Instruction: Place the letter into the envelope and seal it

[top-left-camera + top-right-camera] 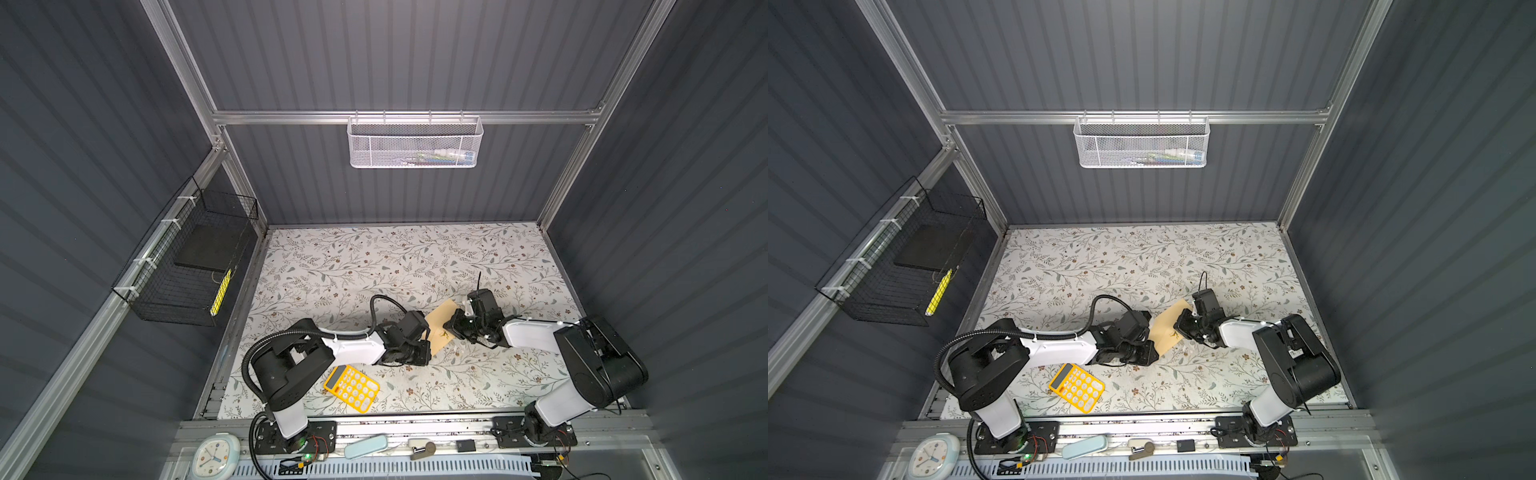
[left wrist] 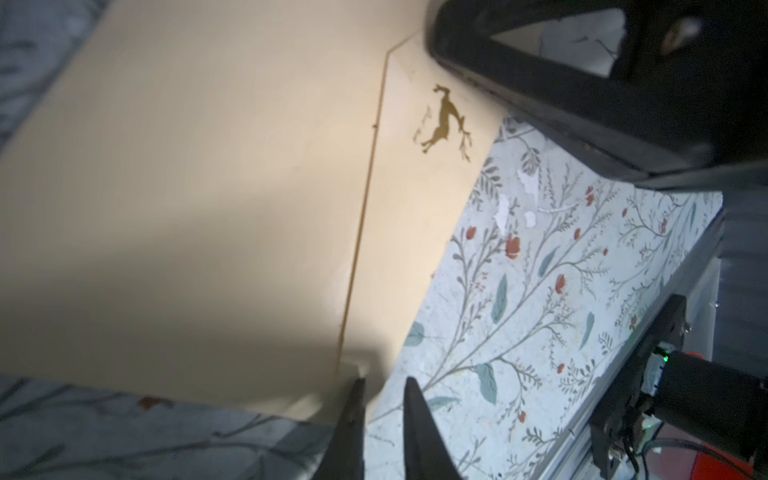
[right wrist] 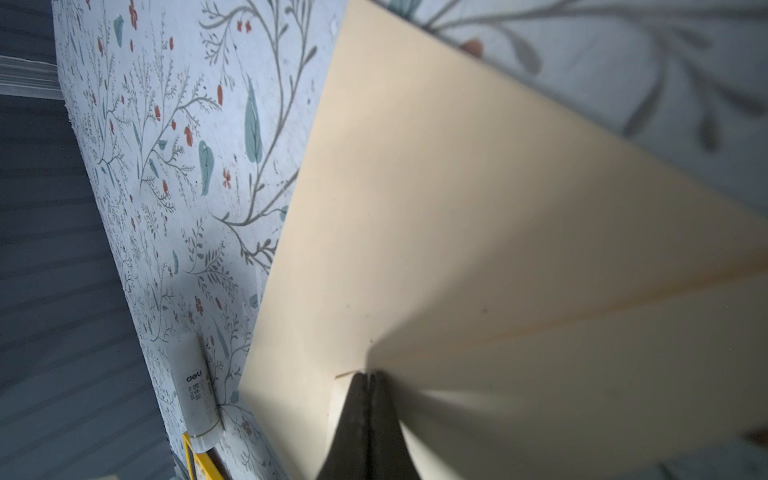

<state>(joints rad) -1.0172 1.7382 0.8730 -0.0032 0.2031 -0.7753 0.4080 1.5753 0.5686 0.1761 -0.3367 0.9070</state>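
The flap ends at the envelope's corner, where my left gripper is, so next I go back along the flap's seam and press next to the gold deer mark.
The tan envelope lies aslant in the middle of the floral table, between my two grippers. Close up in the left wrist view, the envelope shows a gold deer mark beside a straight seam. My left gripper is at one corner with its fingers a little apart, and tablecloth shows between them. My right gripper is shut on the opposite edge of the envelope. The letter does not show in any view.
A white glue stick lies on the cloth near the envelope. A yellow calculator sits at the front left under the left arm. A white mesh basket hangs on the back wall and a black wire basket on the left wall.
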